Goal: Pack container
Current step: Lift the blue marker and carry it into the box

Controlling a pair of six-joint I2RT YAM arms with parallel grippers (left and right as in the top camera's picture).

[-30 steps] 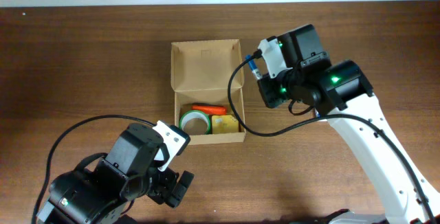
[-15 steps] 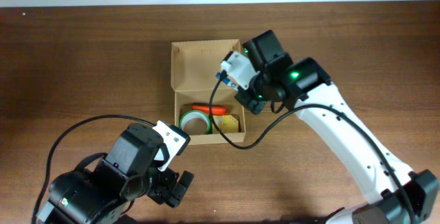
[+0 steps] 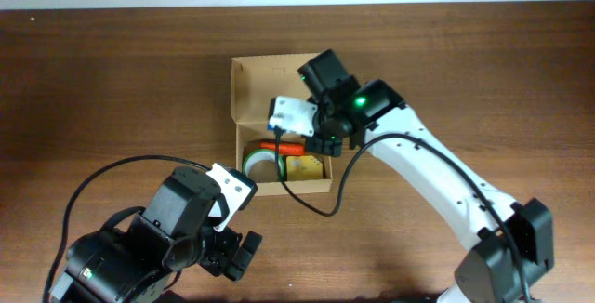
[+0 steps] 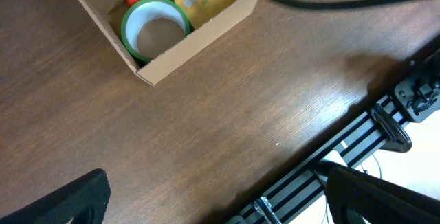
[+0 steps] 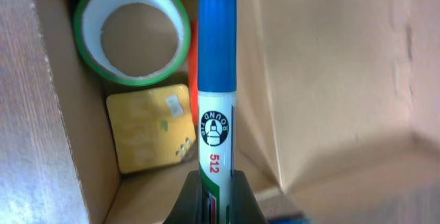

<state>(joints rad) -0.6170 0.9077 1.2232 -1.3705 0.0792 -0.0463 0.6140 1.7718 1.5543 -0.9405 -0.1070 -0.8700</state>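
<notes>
I should go on lowering the white marker with my right gripper beside the red object (image 3: 290,140) before I let it go there, as the marker is parallel to the box's back side (image 5: 256,97).
The container (image 3: 244,93) is a tan cardboard box with its flap lid open toward the back. Inside lie a green tape roll (image 3: 260,164), a red object (image 3: 280,146) and a yellow item (image 3: 305,166). My right gripper (image 5: 217,196) is shut on a white marker with a blue cap (image 5: 217,80) and holds it over the open box, above the red object; the arm's wrist (image 3: 321,117) covers the box's right side. My left gripper (image 4: 220,203) is open and empty over bare table, near the front edge; the box (image 4: 192,38) shows at its top.
A black cable (image 3: 121,168) loops across the wooden table (image 3: 112,80) from the left arm. The table's front edge with black rails (image 4: 357,141) lies close to the left gripper.
My right arm has moved left from beside the box to over it, carrying the marker. The left arm has not moved.
</notes>
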